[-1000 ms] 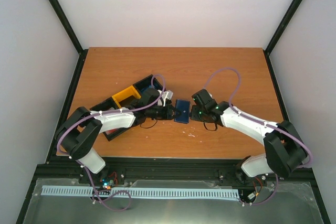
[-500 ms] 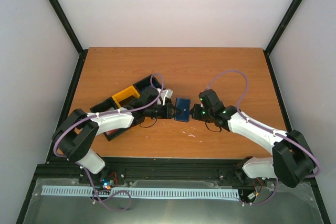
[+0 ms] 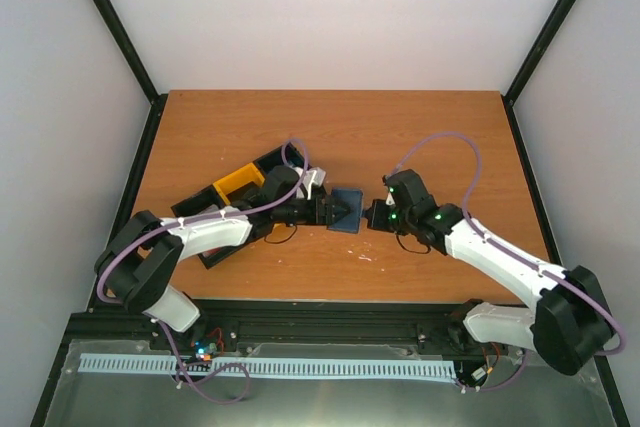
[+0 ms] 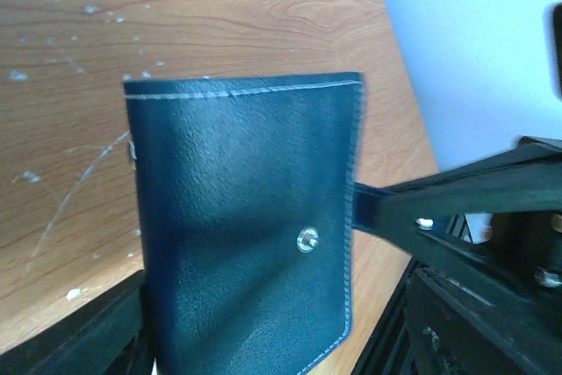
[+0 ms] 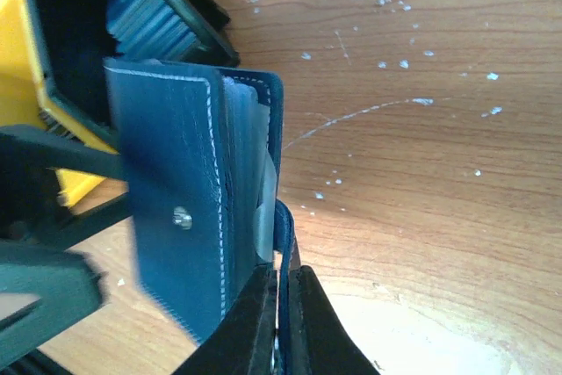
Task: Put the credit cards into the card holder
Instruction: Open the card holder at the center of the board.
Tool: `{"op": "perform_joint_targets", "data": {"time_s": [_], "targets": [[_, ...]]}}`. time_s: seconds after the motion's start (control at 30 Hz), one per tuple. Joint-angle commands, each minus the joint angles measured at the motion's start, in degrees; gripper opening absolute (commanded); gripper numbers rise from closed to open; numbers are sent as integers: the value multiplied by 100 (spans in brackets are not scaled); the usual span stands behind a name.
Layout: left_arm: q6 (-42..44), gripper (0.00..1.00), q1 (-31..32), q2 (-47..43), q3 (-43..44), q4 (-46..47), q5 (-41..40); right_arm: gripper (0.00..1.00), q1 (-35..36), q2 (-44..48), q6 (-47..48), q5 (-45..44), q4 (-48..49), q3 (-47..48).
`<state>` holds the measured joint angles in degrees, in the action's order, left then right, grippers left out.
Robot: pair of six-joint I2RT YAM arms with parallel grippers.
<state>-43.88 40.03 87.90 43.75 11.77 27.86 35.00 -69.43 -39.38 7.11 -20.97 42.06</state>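
Note:
The card holder is standing on its edge with its pockets folded in, and my right gripper is on the thin flap. So next I lay its cover (image 5: 276,116) down open first.
The dark navy card holder (image 3: 345,209) is held up above the table between my two grippers, partly unfolded. My right gripper (image 5: 283,280) is shut on its thin outer flap, and the rest of the card holder (image 5: 176,182) leans away to the left with its snap stud showing. A pale card edge (image 5: 264,208) shows in its fold. Blue credit cards (image 5: 151,19) stand stacked in the tray behind. My left gripper (image 4: 263,331) is open, its fingers either side of the card holder (image 4: 237,199). From above, the left gripper (image 3: 326,210) and right gripper (image 3: 372,215) face each other.
The black-and-yellow tray (image 3: 238,185) lies on the wooden table just behind my left arm, partly hidden by it. Its yellow compartment (image 5: 26,76) is close to the card holder. Black frame posts line the table's sides.
My left gripper has opened and let go of the card holder. My right gripper has closed on the holder's flap. The holder has spread open a little.

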Motion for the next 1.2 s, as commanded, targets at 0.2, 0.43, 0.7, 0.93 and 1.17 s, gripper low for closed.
{"op": "perform_joint_targets", "data": {"time_s": [0.2,0.43,0.7,0.93,1.17], "targets": [[33,85,-83,487,-139,300,-47,3,-30,147,-78,211,-818,170],[79,85,-83,922,-139,438,198,3,-29,-98,-152,176,-870,197],[157,68,-85,1114,41,325,-16,3,-38,-360,70,-536,-1024,256],[351,67,-83,1015,80,-15,-534,3,-64,-654,314,-1585,-1140,52],[382,66,-85,1182,265,-4,-357,3,-80,-1018,350,-2260,-1166,92]]}}
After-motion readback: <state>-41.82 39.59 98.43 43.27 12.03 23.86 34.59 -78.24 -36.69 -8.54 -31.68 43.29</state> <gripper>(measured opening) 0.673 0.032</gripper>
